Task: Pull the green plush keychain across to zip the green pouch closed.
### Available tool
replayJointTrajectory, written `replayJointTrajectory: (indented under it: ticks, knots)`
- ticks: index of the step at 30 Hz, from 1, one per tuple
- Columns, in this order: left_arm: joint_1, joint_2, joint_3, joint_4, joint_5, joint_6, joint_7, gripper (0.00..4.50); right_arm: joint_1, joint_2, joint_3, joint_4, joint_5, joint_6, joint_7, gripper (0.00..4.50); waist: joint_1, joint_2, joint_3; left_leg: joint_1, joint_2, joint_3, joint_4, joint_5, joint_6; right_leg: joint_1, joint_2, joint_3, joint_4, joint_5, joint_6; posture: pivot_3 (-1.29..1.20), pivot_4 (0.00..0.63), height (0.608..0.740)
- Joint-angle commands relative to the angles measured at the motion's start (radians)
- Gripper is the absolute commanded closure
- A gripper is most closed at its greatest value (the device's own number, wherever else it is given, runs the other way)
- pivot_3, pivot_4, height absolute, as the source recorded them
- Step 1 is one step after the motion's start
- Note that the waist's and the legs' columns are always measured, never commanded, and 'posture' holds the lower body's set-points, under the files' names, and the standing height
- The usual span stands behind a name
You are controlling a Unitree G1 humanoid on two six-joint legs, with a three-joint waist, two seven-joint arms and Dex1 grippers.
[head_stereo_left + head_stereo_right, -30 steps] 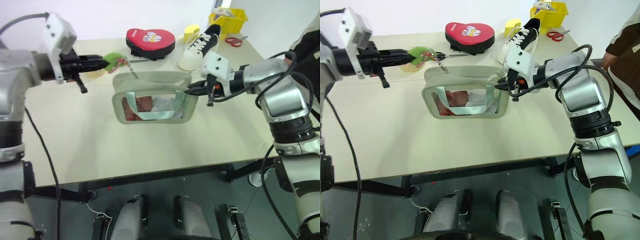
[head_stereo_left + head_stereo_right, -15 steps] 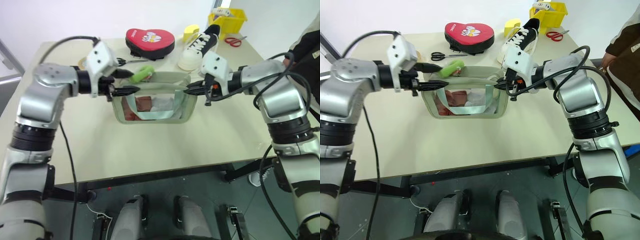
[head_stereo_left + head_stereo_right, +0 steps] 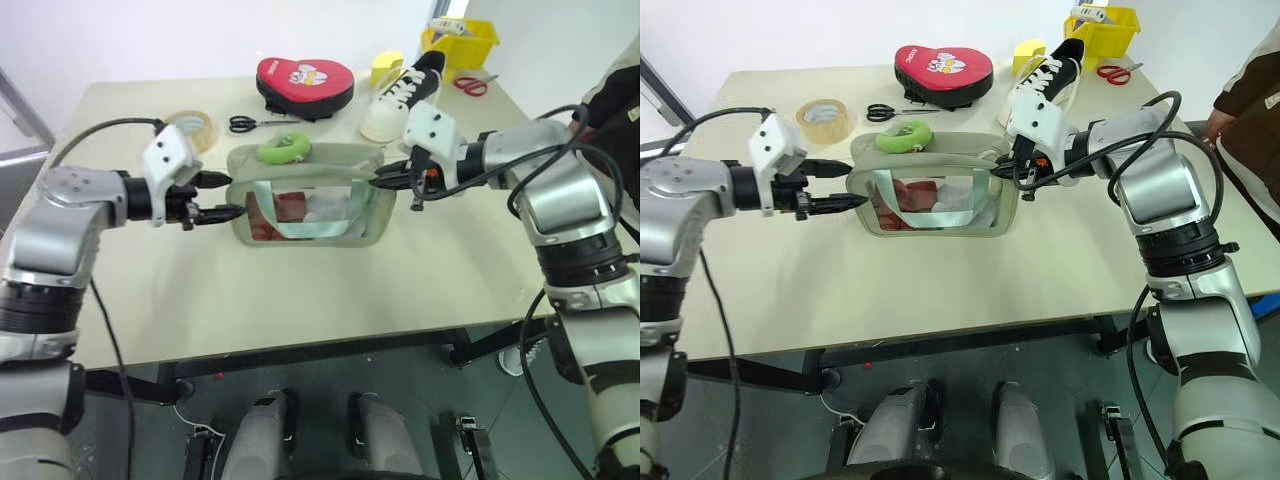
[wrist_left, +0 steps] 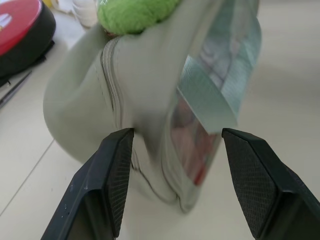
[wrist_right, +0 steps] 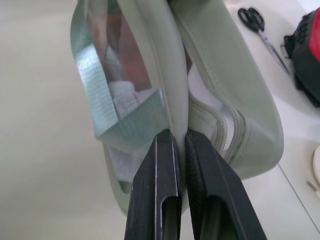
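The pouch's end (image 3: pixel 240 208) will bunch up into a narrow fold when the robot's left gripper pinches it, because the pouch's side (image 4: pixel 142 127) next to the zipper is loose and dented.
The green pouch (image 3: pixel 330 205), pale sage with a clear front window, stands mid-table. On its top near the left end lies the green plush keychain (image 3: pixel 283 150), with nothing holding it. My left gripper (image 3: pixel 235 196) is open at the pouch's left end. In the left wrist view its fingers (image 4: pixel 112 175) stand wide apart on either side of that end, with the keychain (image 4: pixel 135 12) beyond. My right gripper (image 3: pixel 385 178) is shut on the pouch's right end. The right wrist view shows the gripper (image 5: pixel 176 135) pinching the pouch's rim (image 5: pixel 175 75).
Behind the pouch lie a red heart-shaped case (image 3: pixel 303 82), black scissors (image 3: pixel 255 124), a tape roll (image 3: pixel 190 125) and a white shoe (image 3: pixel 400 95). A yellow bin (image 3: pixel 462 42) and red scissors (image 3: pixel 472 82) sit at the back right. A person (image 3: pixel 615 90) stands at the right edge.
My left gripper let go of the keychain, which now rests on the pouch's top. The left arm swung in and down to the pouch's left end. The right gripper kept its grip.
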State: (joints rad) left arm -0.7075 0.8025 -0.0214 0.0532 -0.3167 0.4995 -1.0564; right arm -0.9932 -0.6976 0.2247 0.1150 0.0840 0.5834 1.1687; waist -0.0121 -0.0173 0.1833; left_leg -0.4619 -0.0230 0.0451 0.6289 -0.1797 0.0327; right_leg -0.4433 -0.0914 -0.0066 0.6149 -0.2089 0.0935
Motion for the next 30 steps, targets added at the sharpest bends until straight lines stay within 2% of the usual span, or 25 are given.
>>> replayJointTrajectory:
  ticks: [1, 4, 9, 12, 16, 19, 23, 30]
  knots:
    - [-0.014, 0.017, 0.037, -0.05, -0.02, 0.014, 0.002, 2.83, -0.02, -0.012, -0.01, -0.01, 0.005, -0.003, 0.005, 4.5, -0.002, 0.0, 0.0, 0.0, 0.0, 0.0, -0.001, 0.0, 0.0, 0.0, 0.0, 0.0, 0.0, 0.0, 0.0, 0.0, 0.15, 0.74]
    - [0.004, 0.034, 0.042, -0.071, -0.026, 0.021, -0.014, 4.3, -0.023, -0.01, -0.009, -0.007, 0.004, -0.003, 0.005, 4.5, -0.004, 0.0, 0.0, 0.0, 0.0, 0.001, -0.001, 0.001, 0.002, -0.001, 0.0, 0.0, 0.0, 0.0, 0.0, 0.0, 0.15, 0.74]
    - [-0.002, 0.034, 0.031, -0.075, -0.019, 0.029, -0.004, 4.41, -0.027, -0.005, -0.009, -0.004, 0.006, -0.001, 0.005, 4.5, -0.002, 0.0, 0.0, 0.0, 0.0, 0.001, -0.001, 0.0, 0.0, -0.001, 0.0, 0.0, 0.0, 0.0, 0.0, 0.0, 0.15, 0.74]
    - [-0.003, 0.031, 0.006, -0.067, 0.009, 0.002, -0.005, 4.5, -0.031, -0.027, -0.014, -0.005, 0.022, 0.014, 0.042, 3.42, -0.002, 0.0, 0.0, 0.0, 0.0, 0.001, -0.001, 0.0, 0.0, -0.001, 0.0, 0.0, 0.0, 0.0, 0.0, 0.0, 0.15, 0.74]
    - [0.004, 0.029, 0.005, -0.072, 0.012, -0.005, -0.01, 4.5, -0.066, -0.071, -0.017, 0.025, 0.012, -0.036, 0.088, 1.39, -0.001, 0.0, 0.0, 0.0, 0.0, 0.001, -0.001, 0.0, 0.0, -0.001, 0.0, 0.0, 0.0, 0.0, 0.0, 0.0, 0.15, 0.74]
    - [0.0, 0.026, 0.008, -0.067, 0.014, -0.01, -0.007, 4.5, -0.138, -0.09, -0.02, 0.068, 0.016, -0.082, 0.131, 0.05, -0.002, 0.001, 0.0, 0.0, 0.0, 0.001, -0.001, 0.0, 0.0, -0.001, 0.0, 0.0, 0.0, 0.0, 0.0, 0.0, 0.15, 0.74]
    - [-0.017, 0.012, 0.008, -0.048, 0.023, -0.02, 0.003, 4.5, -0.237, 0.018, -0.031, 0.136, 0.035, -0.082, 0.058, 0.05, -0.011, 0.001, 0.0, 0.001, 0.0, 0.001, -0.003, 0.0, 0.0, -0.002, 0.0, 0.0, 0.0, 0.0, 0.0, 0.0, 0.15, 0.74]
    - [-0.037, -0.013, -0.005, -0.022, 0.041, -0.041, -0.004, 4.5, -0.312, 0.288, 0.013, 0.291, 0.003, -0.153, -0.071, 0.05, -0.006, 0.001, 0.0, 0.0, 0.0, 0.002, -0.003, 0.0, 0.0, -0.002, 0.0, 0.0, 0.001, 0.0, 0.0, 0.0, 0.15, 0.74]
